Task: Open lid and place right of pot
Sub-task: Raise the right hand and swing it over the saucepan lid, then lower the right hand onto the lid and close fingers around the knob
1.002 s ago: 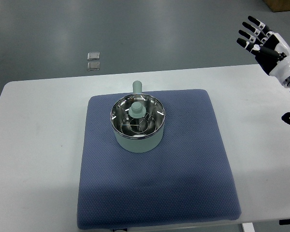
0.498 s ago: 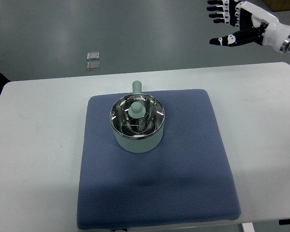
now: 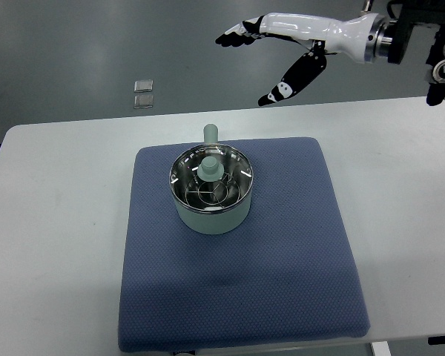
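Observation:
My gripper will lift the glass lid (image 3: 211, 178) free by the lid's knob, and the thin curved lines (image 3: 217, 194) that show through the glass will stay inside the pot.
A pale green pot (image 3: 211, 215) stands on a blue mat (image 3: 282, 274) in the middle of the white table, its short handle (image 3: 211, 133) pointing away from me. A glass lid (image 3: 211, 180) with a pale green knob (image 3: 210, 166) sits on the pot. My right hand (image 3: 271, 59) reaches in from the upper right, high above the table's far edge, up and to the right of the pot. Its fingers (image 3: 237, 34) are spread and hold nothing. The left arm shows only as a bit of black at the left edge.
The white table (image 3: 52, 222) runs past the mat on every side. Two small square plates (image 3: 143, 93) lie on the grey floor beyond the table's far edge. Dark arm hardware (image 3: 441, 59) sits at the top right corner.
My right hand has swept from the far right edge leftward, over the table's far edge, toward the pot, with its fingers still spread. The pot and lid have not moved.

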Robot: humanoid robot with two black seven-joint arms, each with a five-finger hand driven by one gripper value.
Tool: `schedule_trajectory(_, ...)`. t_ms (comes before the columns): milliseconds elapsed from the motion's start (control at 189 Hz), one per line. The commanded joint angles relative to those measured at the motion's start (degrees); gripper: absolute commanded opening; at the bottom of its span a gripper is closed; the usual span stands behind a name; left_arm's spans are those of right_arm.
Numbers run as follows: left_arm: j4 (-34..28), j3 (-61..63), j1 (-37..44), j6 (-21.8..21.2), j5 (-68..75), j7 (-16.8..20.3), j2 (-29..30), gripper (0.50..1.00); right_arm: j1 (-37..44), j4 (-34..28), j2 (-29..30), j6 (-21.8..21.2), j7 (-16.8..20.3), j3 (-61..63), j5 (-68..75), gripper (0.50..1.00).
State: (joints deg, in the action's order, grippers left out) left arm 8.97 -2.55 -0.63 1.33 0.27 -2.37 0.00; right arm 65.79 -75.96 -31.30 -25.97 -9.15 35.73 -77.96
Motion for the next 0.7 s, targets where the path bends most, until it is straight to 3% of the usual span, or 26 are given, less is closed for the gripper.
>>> schedule_trajectory(0, 0.0, 0.0, 0.0, 0.0, 0.0, 0.0, 0.0, 1.0, 2.4, -0.1, 4.1, 0.4, 0.0, -3.3, -6.7, 0.889)
schedule_trajectory(228, 0.0, 0.0, 0.0, 0.0, 0.0, 0.0, 0.0, 1.0, 2.2, 0.5, 9.8, 2.1, 0.4, -7.1, -13.2, 0.883)
schedule_trajectory(360, 0.0, 0.0, 0.0, 0.0, 0.0, 0.0, 0.0, 1.0, 2.2, 1.6, 10.7, 4.6, 0.7, -10.3, -15.5, 0.881)
schedule_trajectory(694, 0.0, 0.0, 0.0, 0.0, 0.0, 0.0, 0.0, 1.0, 1.7, 3.6, 11.5, 4.5, 2.1, -14.6, -17.2, 0.881)
